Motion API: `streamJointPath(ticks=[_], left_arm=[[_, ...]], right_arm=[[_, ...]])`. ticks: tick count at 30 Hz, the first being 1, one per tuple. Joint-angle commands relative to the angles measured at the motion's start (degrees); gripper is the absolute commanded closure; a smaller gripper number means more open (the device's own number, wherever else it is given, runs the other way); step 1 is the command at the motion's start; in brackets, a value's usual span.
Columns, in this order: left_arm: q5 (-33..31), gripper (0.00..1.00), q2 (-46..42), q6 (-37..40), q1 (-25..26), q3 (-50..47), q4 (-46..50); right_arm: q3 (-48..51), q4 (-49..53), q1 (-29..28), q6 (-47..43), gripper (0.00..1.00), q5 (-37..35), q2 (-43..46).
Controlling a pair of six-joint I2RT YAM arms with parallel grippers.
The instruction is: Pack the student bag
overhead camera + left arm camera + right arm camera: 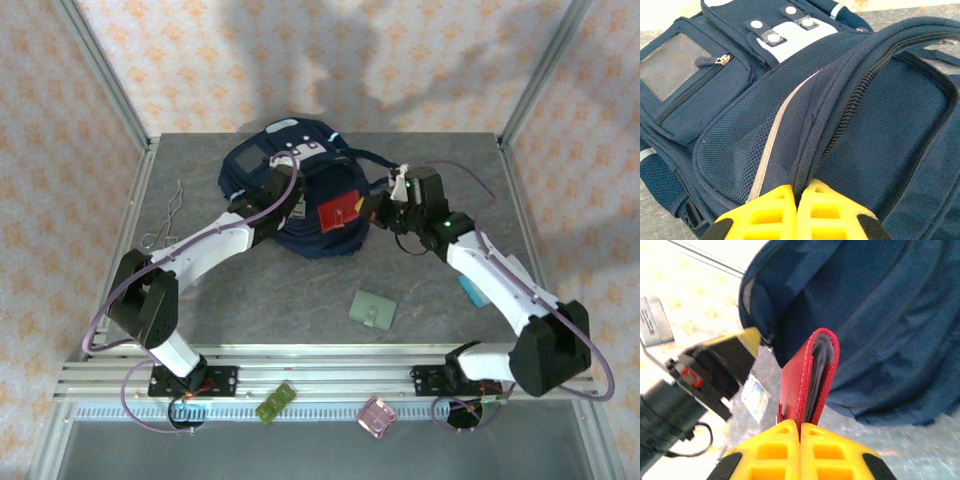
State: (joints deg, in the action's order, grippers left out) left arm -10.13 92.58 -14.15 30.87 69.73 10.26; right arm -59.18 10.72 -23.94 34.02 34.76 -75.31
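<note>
My left gripper is holding the bag's rim point(827, 107) open. My right gripper keeps moving the red case into the bag's opening point(890, 115) and lets go deep inside.
The student bag point(262, 160) is a large navy backpack lying at the back middle of the table, front patches up. My left gripper point(799, 191) is shut on the rim of its main zip opening point(850, 110), pinching the fabric fold between its yellow fingers. My right gripper point(800, 424) is shut on a red folding card holder with a snap tab point(807, 372), holding it face-up just over the bag point(875, 315). From above, the red card holder point(340, 213) lies over the bag's right front, between the two grippers.
A green card holder point(373, 309) lies on the table in front of the bag, a cyan item point(470, 290) under the right arm, and a bent wire point(168, 215) at the left. A green piece point(275, 402) and a pink block point(376, 414) rest by the front rail. A small white packet point(756, 396) lies beside the bag.
</note>
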Motion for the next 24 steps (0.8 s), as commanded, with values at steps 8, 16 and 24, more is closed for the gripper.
streamJointPath(ticks=[8,16,24], left_arm=[[7.0,1.0,-4.2,-4.6,0.2,3.2,-3.9],[9.0,1.0,-3.5,-6.5,1.3,3.1,-5.3],[9.0,1.0,-4.0,-7.6,1.5,2.5,-6.2]], right_arm=[[-2.2,-24.4,0.1,16.0,1.0,-1.2,-14.2],[-3.1,-34.2,-4.2,24.0,1.0,-5.3,-22.1],[-7.3,-37.1,-8.3,26.9,1.0,-4.0,-30.2]])
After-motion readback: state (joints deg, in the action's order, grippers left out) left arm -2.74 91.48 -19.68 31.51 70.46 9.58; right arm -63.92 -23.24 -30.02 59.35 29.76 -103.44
